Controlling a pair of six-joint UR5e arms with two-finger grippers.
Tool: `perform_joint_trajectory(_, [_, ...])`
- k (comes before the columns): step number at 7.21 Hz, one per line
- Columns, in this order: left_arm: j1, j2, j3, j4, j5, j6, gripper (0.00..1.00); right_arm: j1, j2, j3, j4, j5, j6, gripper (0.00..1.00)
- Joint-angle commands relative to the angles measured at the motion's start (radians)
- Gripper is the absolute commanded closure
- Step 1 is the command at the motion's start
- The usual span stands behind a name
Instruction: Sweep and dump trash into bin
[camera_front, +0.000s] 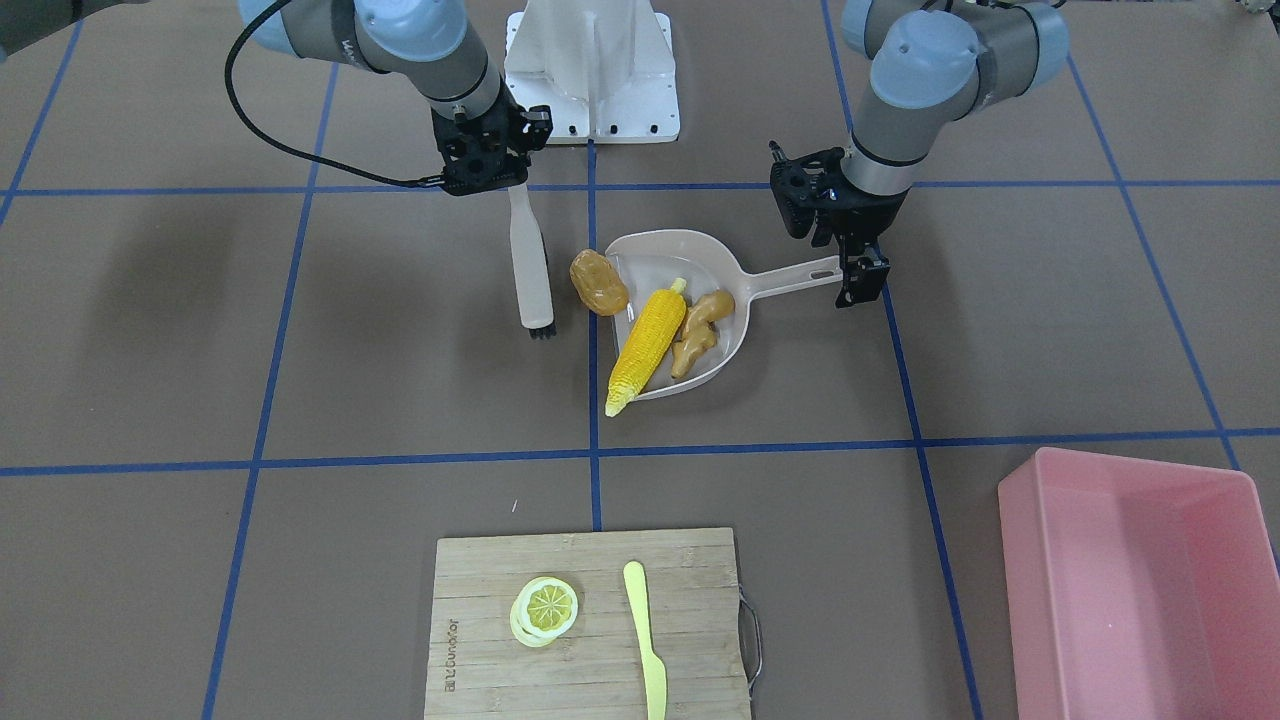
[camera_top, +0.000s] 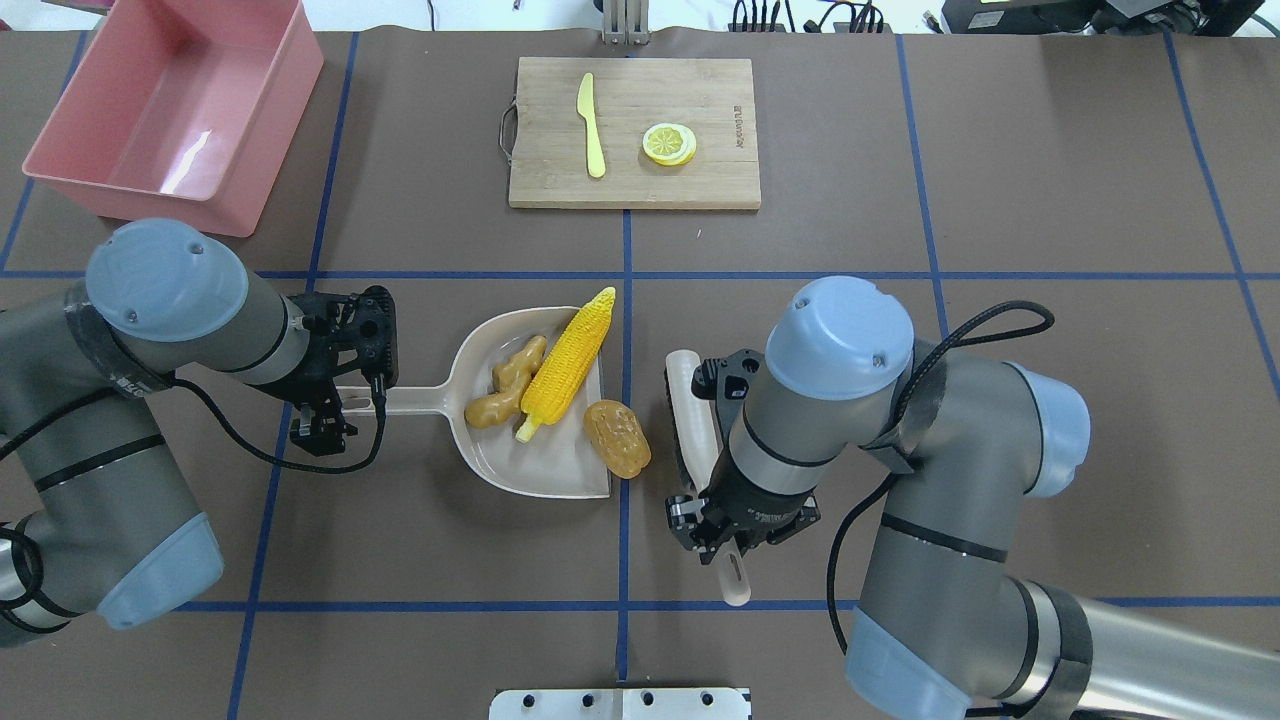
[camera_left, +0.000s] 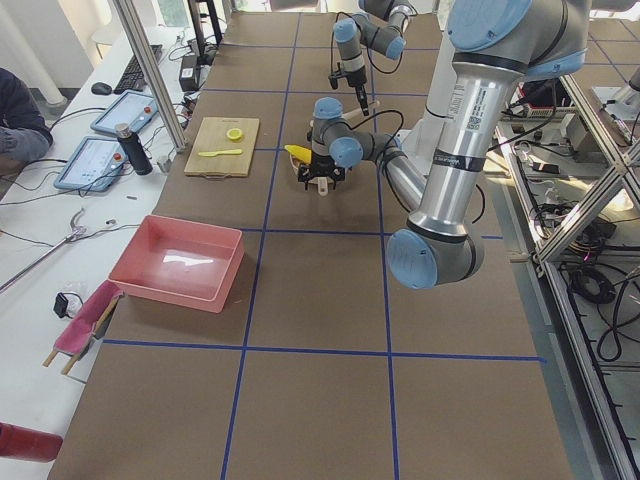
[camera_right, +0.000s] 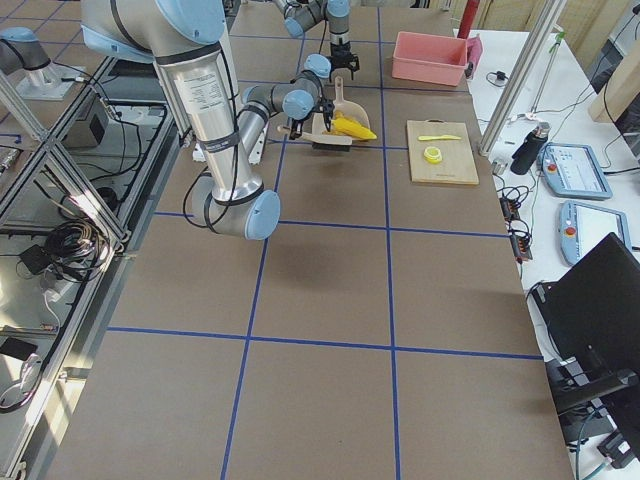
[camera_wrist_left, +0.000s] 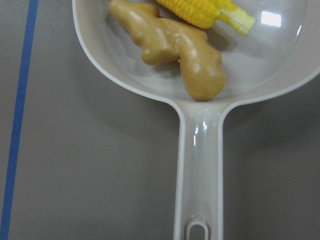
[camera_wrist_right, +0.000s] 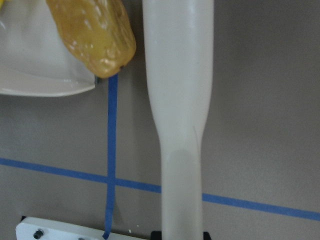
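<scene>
The robot's right gripper should use the brush to push the brown potato further into the dustpan before the left gripper lifts, because the potato sticks out over the dustpan's open edge.
The beige dustpan (camera_top: 560, 470) lies mid-table. The ginger root (camera_top: 510, 385) lies inside it. The yellow corn cob (camera_top: 570, 362) lies in it too, its tip over the open edge. The brown potato (camera_top: 617, 437) rests at the pan's open lip, also in the right wrist view (camera_wrist_right: 95, 35). My left gripper (camera_top: 322, 425) is shut on the end of the dustpan handle (camera_wrist_left: 200, 150). My right gripper (camera_top: 730, 535) is shut on a beige brush (camera_top: 688, 410), which lies just right of the potato, apart from it. The pink bin (camera_top: 140, 205) stands empty at the far left.
A wooden cutting board (camera_top: 720, 170) at the far middle holds a lemon slice (camera_top: 669, 143) and a pale yellow knife (camera_top: 591, 125). Blue tape lines cross the brown table. The robot's white base plate (camera_front: 590, 110) is at the near edge.
</scene>
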Motion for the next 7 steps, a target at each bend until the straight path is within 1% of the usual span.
perform_joint_trajectory(1, [0.000, 0.005, 0.001, -0.002, -0.004, -0.001, 0.02, -0.071, 0.005, -0.010, -0.019, -0.005, 0.008, 1.00])
perform_joint_trajectory(3, [0.000, 0.005, 0.001, -0.004, -0.004, 0.001, 0.02, -0.058, 0.024, -0.010, -0.010, -0.005, 0.002, 1.00])
perform_joint_trajectory(4, [0.000, 0.005, 0.004, -0.004, -0.004, 0.001, 0.02, -0.031, 0.048, -0.016, -0.002, -0.010, 0.001, 1.00])
perform_joint_trajectory(6, [0.000, 0.004, 0.007, -0.005, -0.005, 0.002, 0.02, -0.010, 0.091, -0.090, 0.086, -0.013, 0.005, 1.00])
perform_joint_trajectory(7, [0.000, 0.004, 0.008, -0.007, -0.005, 0.002, 0.02, -0.007, 0.103, -0.117, 0.103, -0.013, 0.005, 1.00])
